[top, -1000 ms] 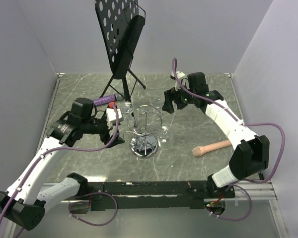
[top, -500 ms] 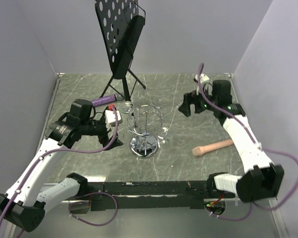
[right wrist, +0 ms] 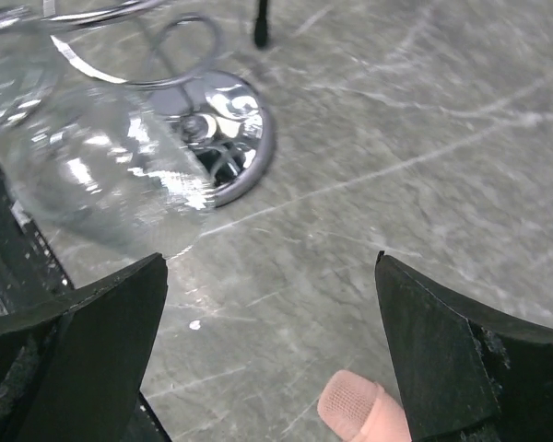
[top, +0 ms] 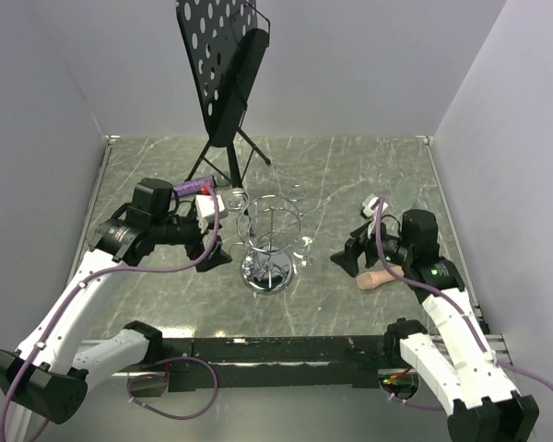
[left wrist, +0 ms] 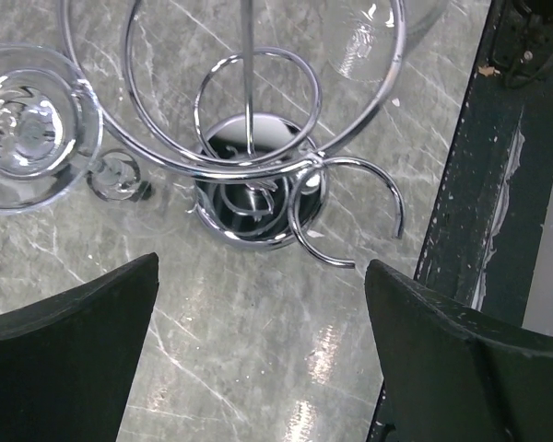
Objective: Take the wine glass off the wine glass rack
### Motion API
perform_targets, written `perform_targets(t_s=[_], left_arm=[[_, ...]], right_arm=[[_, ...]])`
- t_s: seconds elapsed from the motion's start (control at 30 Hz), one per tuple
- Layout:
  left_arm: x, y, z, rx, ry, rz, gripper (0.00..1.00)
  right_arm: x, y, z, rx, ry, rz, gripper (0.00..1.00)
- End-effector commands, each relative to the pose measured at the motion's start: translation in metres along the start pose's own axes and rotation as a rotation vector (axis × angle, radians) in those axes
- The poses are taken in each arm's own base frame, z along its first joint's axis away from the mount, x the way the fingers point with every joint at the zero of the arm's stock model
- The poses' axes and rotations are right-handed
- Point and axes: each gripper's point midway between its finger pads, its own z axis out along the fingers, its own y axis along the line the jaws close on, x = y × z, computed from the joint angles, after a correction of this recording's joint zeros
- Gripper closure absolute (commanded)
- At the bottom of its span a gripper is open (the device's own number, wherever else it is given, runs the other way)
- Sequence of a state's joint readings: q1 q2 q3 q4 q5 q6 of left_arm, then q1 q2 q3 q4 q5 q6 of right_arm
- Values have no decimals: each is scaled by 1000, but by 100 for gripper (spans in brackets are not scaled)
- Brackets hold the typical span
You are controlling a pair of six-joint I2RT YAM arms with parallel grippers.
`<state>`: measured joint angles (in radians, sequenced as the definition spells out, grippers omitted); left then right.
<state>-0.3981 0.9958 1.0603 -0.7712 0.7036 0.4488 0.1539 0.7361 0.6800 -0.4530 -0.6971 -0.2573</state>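
Note:
The robot's open right gripper has a clear way to the hanging wine glass [top: 303, 247] and should go on moving toward the glass until the robot's fingers surround its bowl [right wrist: 118, 173].
The chrome wine glass rack [top: 270, 244] stands mid-table on its round shiny base [left wrist: 249, 198], which also shows in the right wrist view [right wrist: 226, 138]. One clear wine glass [top: 304, 247] hangs at its right side, seen large and blurred as a glass [right wrist: 101, 166] beside the right fingers. Another wine glass [top: 232, 201] is at the rack's back left; this glass [left wrist: 28, 129] may hang or stand, I cannot tell which. My left gripper [top: 210, 253] hovers open just left of the rack, jaws [left wrist: 258, 341] empty. My right gripper [top: 348, 253] is open to the rack's right, also empty [right wrist: 272, 341].
A black perforated music stand [top: 223, 69] on a tripod rises at the back. A purple stick [top: 192, 187] and a small red object [top: 207, 207] lie behind the left gripper. A pink rod [top: 380, 278] lies under the right gripper, its tip [right wrist: 359, 410] between the fingers. Grey walls enclose the table.
The right arm has swung from behind the rack's right side toward the near right, ending over the pink rod. The left gripper opened a little wider and stayed put.

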Motion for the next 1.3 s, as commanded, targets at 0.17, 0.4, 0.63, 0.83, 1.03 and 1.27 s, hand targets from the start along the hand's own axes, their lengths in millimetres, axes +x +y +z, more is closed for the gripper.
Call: perform_targets(t_s=[0.17, 0.4, 0.63, 0.83, 1.03, 1.27], left_arm=[[-21, 7, -4, -7, -79, -9, 3], [-24, 11, -9, -21, -88, -35, 2], [-26, 15, -12, -40, -100, -51, 2], [-26, 16, -13, -44, -98, -50, 2], [-26, 18, -13, -45, -97, -54, 1], [-27, 21, -13, -47, -98, -54, 1]], right_arm=[[8, 47, -2, -163, -27, -232, 0], [-1, 56, 12, -209, -58, -242, 0], [-7, 70, 28, -299, -71, -273, 0], [-9, 84, 41, -361, -65, -302, 0], [-11, 89, 52, -373, -73, -304, 0], [-9, 87, 58, -356, -68, -281, 5]])
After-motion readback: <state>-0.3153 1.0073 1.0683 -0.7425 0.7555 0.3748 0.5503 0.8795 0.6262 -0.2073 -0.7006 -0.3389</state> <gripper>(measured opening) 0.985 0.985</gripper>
